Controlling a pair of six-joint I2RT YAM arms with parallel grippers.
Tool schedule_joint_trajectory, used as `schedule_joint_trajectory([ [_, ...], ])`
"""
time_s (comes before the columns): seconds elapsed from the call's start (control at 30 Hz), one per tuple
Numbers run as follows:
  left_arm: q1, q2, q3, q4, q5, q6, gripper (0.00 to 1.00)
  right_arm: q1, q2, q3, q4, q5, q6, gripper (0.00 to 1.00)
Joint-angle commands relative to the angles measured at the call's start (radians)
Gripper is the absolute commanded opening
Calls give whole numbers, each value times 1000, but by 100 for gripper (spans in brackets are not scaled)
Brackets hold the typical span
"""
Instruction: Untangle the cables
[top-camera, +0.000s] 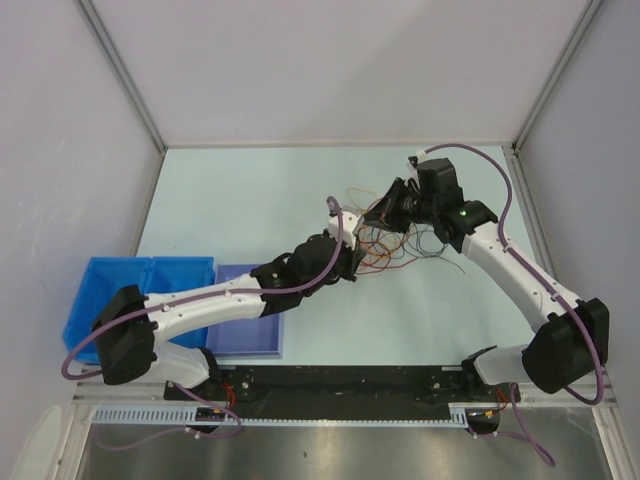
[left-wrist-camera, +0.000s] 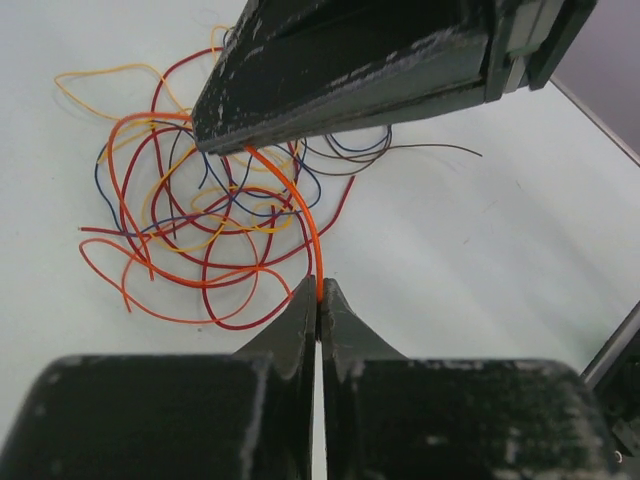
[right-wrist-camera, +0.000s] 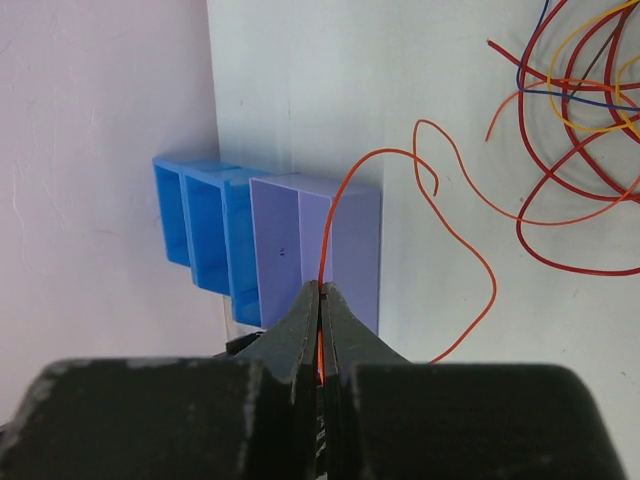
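My right gripper should open and my left gripper should take the cable to the blue bin (top-camera: 178, 280), because both my grippers are holding the orange cable (left-wrist-camera: 292, 187) above the tangle.
The cables (top-camera: 395, 240) lie in a loose tangle of red, orange, yellow and dark blue loops (left-wrist-camera: 200, 200) on the pale table. My left gripper (left-wrist-camera: 319, 288) is shut on an orange cable (left-wrist-camera: 300, 205), which rises in an arc toward the right gripper's dark body (left-wrist-camera: 350, 70) just above. My right gripper (right-wrist-camera: 321, 290) is also shut on an orange cable (right-wrist-camera: 345, 190), which curls away to the right. In the top view the left gripper (top-camera: 352, 262) sits at the tangle's near-left edge. The right gripper (top-camera: 388, 205) is over its far side.
A blue bin (top-camera: 140, 285) and a lilac bin (top-camera: 245, 325) stand at the table's left near edge, and both show behind the right gripper, the blue bin (right-wrist-camera: 200, 230) and the lilac bin (right-wrist-camera: 330, 240). Grey walls enclose the table on three sides.
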Motion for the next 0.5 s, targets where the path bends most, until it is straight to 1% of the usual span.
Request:
schedule_joint_trajectory([
  [0.0, -11, -30, 96, -46, -33, 8, 0, -3, -31, 7, 11, -24, -26, 0],
  [0.07, -11, -59, 139, -92, -64, 24, 0, -24, -25, 5, -11, -12, -43, 32],
  [0.1, -11, -73, 151, -128, -73, 31, 0, -33, -22, 7, -25, -2, -54, 43],
  [0.13, -11, -95, 163, -131, -106, 54, 0, -44, -19, 7, -34, 11, -77, 65],
  [0.17, -11, -105, 198, -169, -125, 68, 0, -65, -12, 7, -63, 39, -89, 74],
  [0.23, -10, -119, 248, -232, -166, 128, 0, -89, -8, 7, -92, 59, -115, 86],
  [0.27, -10, -134, 295, -247, -205, 151, 0, -96, -7, 7, -109, 70, -121, 87],
  [0.37, -8, -165, 373, -254, -242, 238, 0, -106, -14, 4, -121, 93, -137, 89],
  [0.43, -8, -175, 415, -245, -243, 289, 0, -101, -24, -4, -120, 103, -138, 89],
  [0.47, -8, -175, 470, -238, -243, 303, 0, -99, -25, -16, -120, 111, -137, 89],
])
